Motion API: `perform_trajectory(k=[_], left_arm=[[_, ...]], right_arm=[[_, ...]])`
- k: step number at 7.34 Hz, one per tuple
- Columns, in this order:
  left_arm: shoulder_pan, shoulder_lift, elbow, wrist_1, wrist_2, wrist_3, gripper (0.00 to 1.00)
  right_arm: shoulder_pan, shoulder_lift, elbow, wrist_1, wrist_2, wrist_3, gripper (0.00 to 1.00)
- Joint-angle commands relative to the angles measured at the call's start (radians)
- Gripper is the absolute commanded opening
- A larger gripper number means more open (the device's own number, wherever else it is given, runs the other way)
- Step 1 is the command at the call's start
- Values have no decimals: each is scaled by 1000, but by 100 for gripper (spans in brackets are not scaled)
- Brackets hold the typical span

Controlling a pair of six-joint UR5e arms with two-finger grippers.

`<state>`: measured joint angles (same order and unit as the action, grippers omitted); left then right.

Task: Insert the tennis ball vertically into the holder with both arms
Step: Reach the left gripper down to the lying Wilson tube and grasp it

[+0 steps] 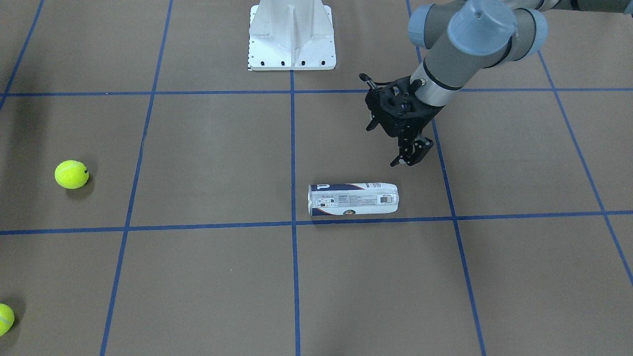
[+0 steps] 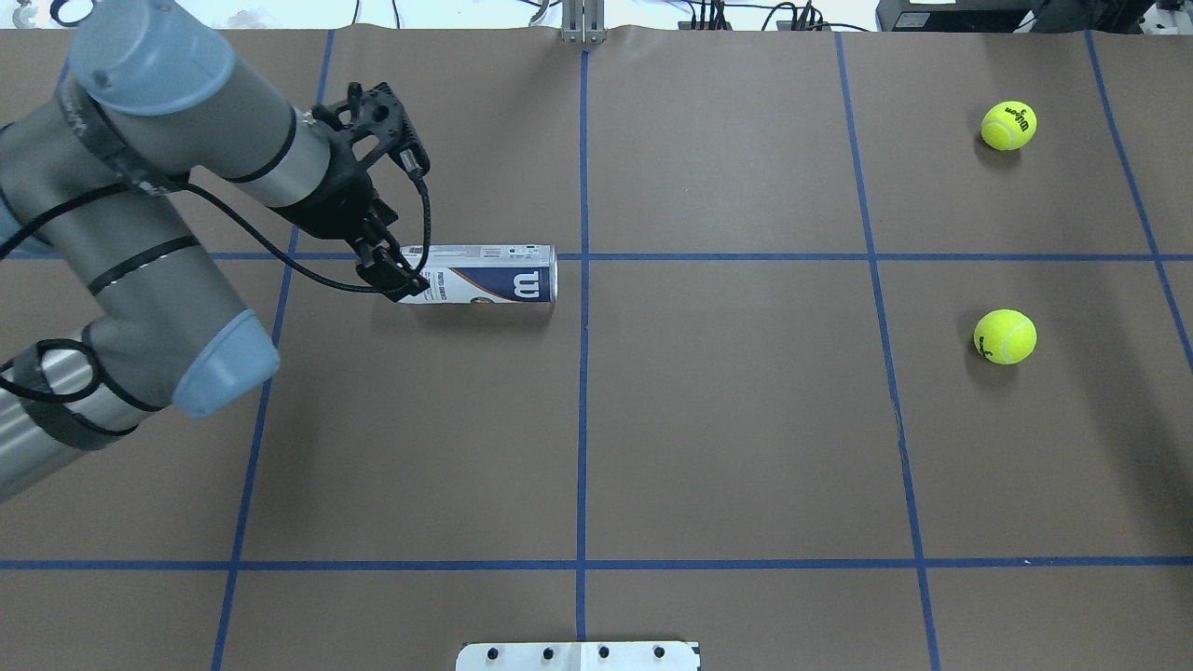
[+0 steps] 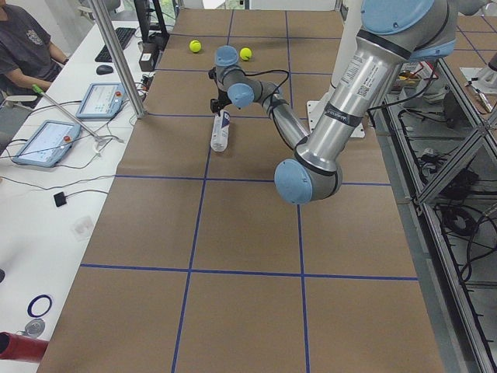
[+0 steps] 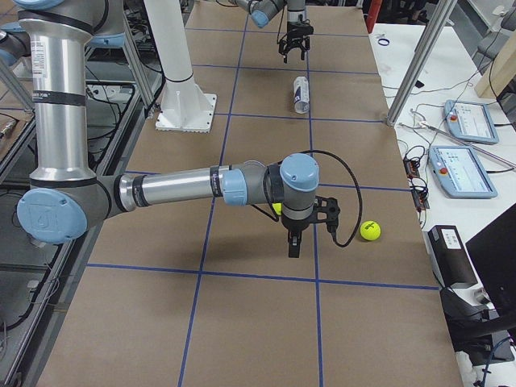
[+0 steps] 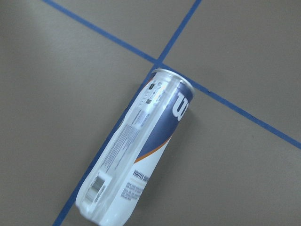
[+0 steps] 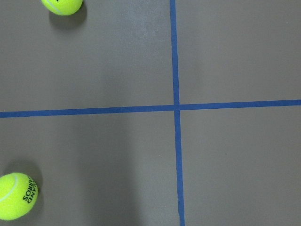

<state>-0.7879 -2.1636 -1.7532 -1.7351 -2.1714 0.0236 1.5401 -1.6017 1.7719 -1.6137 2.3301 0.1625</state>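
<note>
My gripper will turn the holder upright, and since both tennis balls still lie on the table, its rimmed end (image 1: pixel 310 200) should then show an open, empty opening.
The holder (image 1: pixel 353 199) lies on its side on the brown table, its rimmed end by the centre tape line, and fills the left wrist view (image 5: pixel 136 155). My left gripper (image 1: pixel 409 159) hangs well above its barcode end (image 2: pixel 396 282), fingers spread open, touching nothing. Two yellow tennis balls (image 2: pixel 1005 336) (image 2: pixel 1008 125) rest on the robot's right side of the table. My right gripper (image 4: pixel 294 246) shows only in the exterior right view, hovering near one ball (image 4: pixel 369 230), its fingers wide open. Both balls (image 6: pixel 16 195) (image 6: pixel 61 4) appear in the right wrist view.
The white pedestal base (image 1: pixel 292 37) stands at the robot's edge of the table. Blue tape lines (image 2: pixel 582 410) grid the brown surface. An operator (image 3: pixel 23 47) sits at a side desk with tablets (image 3: pixel 43 144) along the table's long edge.
</note>
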Motion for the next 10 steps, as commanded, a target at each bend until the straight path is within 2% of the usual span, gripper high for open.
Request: perform_trajectory(k=[1, 3, 4, 6, 8, 10], left_arm=[[18, -198, 191, 26, 9, 143, 99], [21, -251, 254, 65, 31, 314, 99], [28, -293, 318, 65, 77, 362, 94], [58, -372, 446, 66, 102, 447, 97], [88, -383, 448, 100, 168, 478, 99], [107, -390, 445, 155, 182, 481, 99]], right_arm=[[0, -1, -2, 0, 2, 0, 99], [0, -1, 0, 0, 2, 0, 99], [0, -6, 3, 0, 6, 0, 99], [0, -14, 12, 0, 12, -1, 99], [0, -14, 14, 0, 11, 0, 99], [0, -14, 8, 0, 11, 2, 99]])
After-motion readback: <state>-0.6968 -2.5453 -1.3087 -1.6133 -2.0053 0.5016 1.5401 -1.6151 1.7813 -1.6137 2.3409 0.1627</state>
